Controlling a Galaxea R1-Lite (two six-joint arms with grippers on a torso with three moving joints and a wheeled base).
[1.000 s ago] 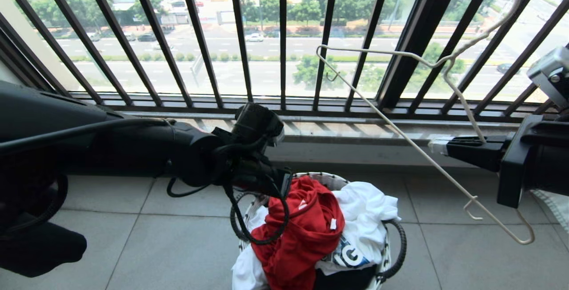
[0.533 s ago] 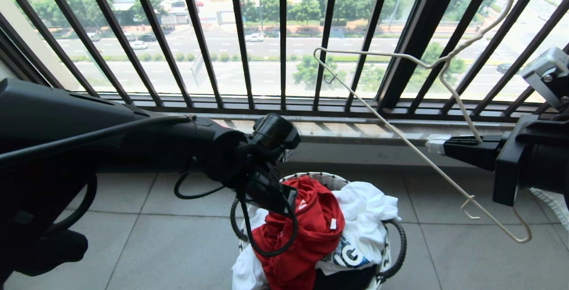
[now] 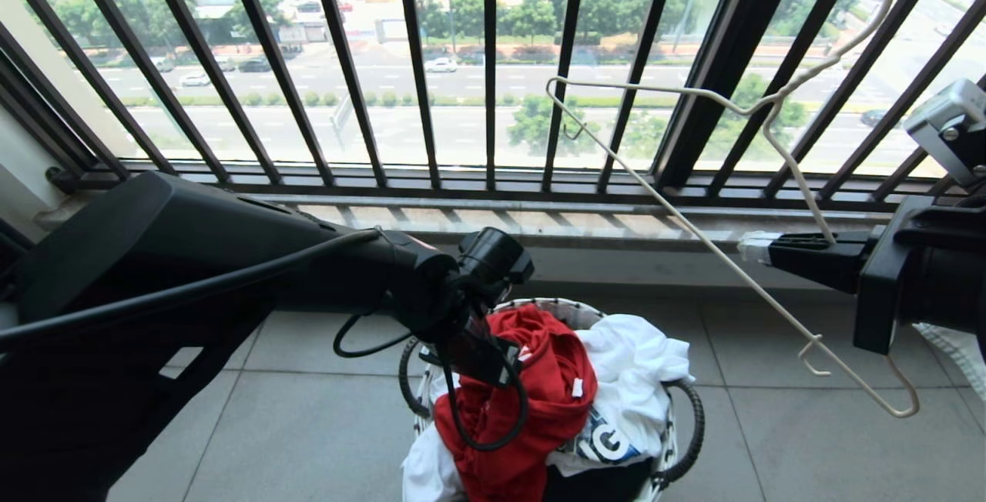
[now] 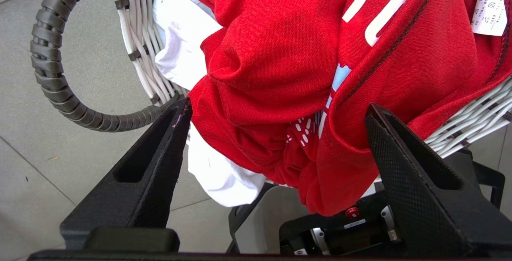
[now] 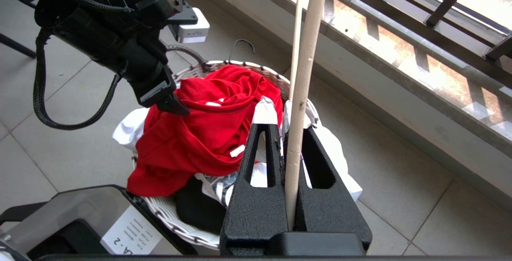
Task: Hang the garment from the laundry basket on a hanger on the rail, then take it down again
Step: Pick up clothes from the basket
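Observation:
I expect the red garment (image 3: 534, 389) to slide to the side when I pull and the shirt to stay where it is, because the garment lies loosely over the white shirt's print (image 3: 596, 440).
The red garment (image 3: 531, 402) is bunched on top of the laundry basket (image 3: 556, 304), one fold hanging over the near rim. My left gripper (image 4: 279, 107) is open just above that fold, and red cloth (image 4: 280, 73) fills the space ahead of its spread fingers. From the right wrist view, the left gripper (image 5: 172, 107) touches the garment (image 5: 200, 133) near its top. My right gripper (image 3: 751, 248) is out to the right, shut on one shoulder of the off-white wire hanger (image 3: 801, 179), which it holds tilted in the air. The rail is out of view.
A white printed shirt (image 3: 639, 363) and a black garment (image 5: 196, 209) lie in the basket under the red one. The dark barred window railing (image 3: 490, 63) and a stone sill (image 3: 616, 225) run behind it. Grey tile floor (image 3: 770, 440) surrounds it, and my own base (image 5: 80, 221) stands close by.
My left arm has come down and to the right, over the basket, and its jaws have spread from nearly shut to wide open. The right gripper and hanger have barely shifted.

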